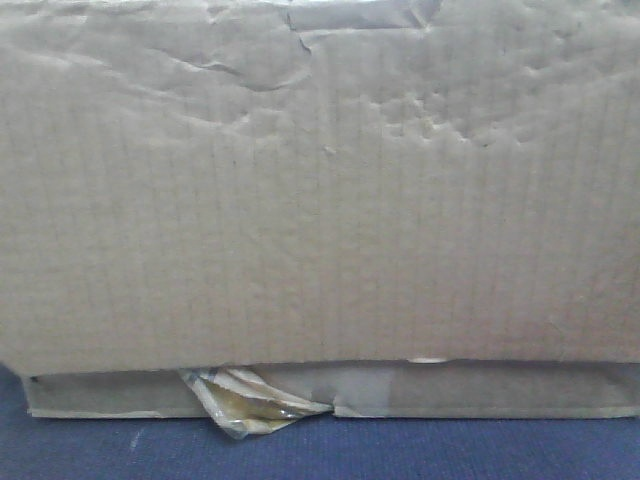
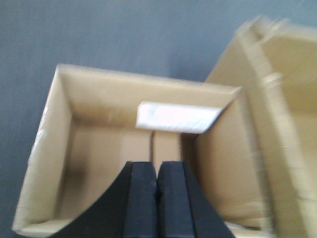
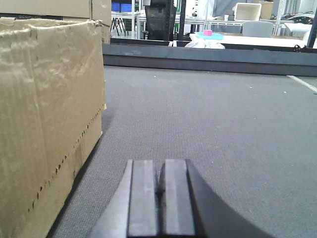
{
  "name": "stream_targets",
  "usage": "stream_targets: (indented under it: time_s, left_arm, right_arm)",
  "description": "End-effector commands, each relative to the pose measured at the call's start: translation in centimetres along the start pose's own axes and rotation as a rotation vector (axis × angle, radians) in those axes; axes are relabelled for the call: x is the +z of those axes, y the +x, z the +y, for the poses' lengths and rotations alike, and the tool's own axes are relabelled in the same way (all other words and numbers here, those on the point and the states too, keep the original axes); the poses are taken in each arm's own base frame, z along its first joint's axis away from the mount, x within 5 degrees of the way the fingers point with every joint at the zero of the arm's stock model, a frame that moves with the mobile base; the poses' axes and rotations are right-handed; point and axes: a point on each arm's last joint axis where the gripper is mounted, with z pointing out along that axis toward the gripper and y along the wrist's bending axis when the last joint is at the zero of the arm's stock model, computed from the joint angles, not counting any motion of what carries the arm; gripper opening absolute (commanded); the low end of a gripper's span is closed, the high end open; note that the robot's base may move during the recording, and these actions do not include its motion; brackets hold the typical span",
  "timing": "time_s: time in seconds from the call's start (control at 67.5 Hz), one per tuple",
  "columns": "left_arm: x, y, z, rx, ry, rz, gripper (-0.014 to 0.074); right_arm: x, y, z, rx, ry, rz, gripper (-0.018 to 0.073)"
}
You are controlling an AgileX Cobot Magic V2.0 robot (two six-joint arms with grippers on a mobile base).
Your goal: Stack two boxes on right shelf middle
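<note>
I expect the bottom strip [image 1: 485, 389] to come up too when I lift the tall box, because the strip is the tall box's own lower wall, showing under its folded-down flap.
A tall brown cardboard box [image 1: 320, 200] with a creased, dented face fills the front view. Under its folded-down flap shows the box's lower wall [image 1: 480, 390], with a peeling yellowish tape scrap [image 1: 250, 400]. My left gripper [image 2: 157, 183] is shut and empty above an open-topped box [image 2: 99, 148] that has a white label [image 2: 176, 116] on its inner wall. A second, blurred box [image 2: 282, 124] stands to its right. My right gripper [image 3: 161, 191] is shut with nothing in it, low over the grey tabletop [image 3: 208, 124], with a box [image 3: 44, 114] close on its left. The shelf is out of view.
A dark raised rail [image 3: 208, 52] borders the far side of the grey tabletop. Beyond it stand tables, one with pink and cyan items [image 3: 208, 33]. A white line [image 3: 302, 82] runs along the right.
</note>
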Motion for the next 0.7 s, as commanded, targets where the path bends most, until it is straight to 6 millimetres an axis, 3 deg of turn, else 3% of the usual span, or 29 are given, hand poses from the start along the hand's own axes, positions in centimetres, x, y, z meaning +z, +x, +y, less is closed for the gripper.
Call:
stream_targets:
  time_s: [0.0,0.207,0.429,0.533,0.681]
  left_arm:
    - [1.0,-1.2,0.9,0.044,-0.015,0.100,-0.0104]
    - [5.0,-3.1,4.1,0.087,-0.041,0.240,-0.0104]
    - [6.8,-4.1,5.7,0.123,-0.120,0.246,-0.0094]
    - [7.1,-4.2,5.8,0.122,-0.122,0.237,0.0004]
    - [7.2,-4.4,6.0,0.135,-0.142,0.219,0.0225]
  right_arm:
    - [0.0,-0.2,0.0,-0.007,0.007,-0.019,-0.0166]
    - [0.0,-0.2,0.0,-0.007,0.007,-0.019,-0.0166]
    - [0.0,-0.2,0.0,-0.007,0.007,-0.019,-0.0166]
    - [0.0,-0.2,0.0,-0.007,0.007,-0.019,-0.0166]
    - [0.0,-0.2,0.0,-0.007,0.007,-0.019,-0.0166]
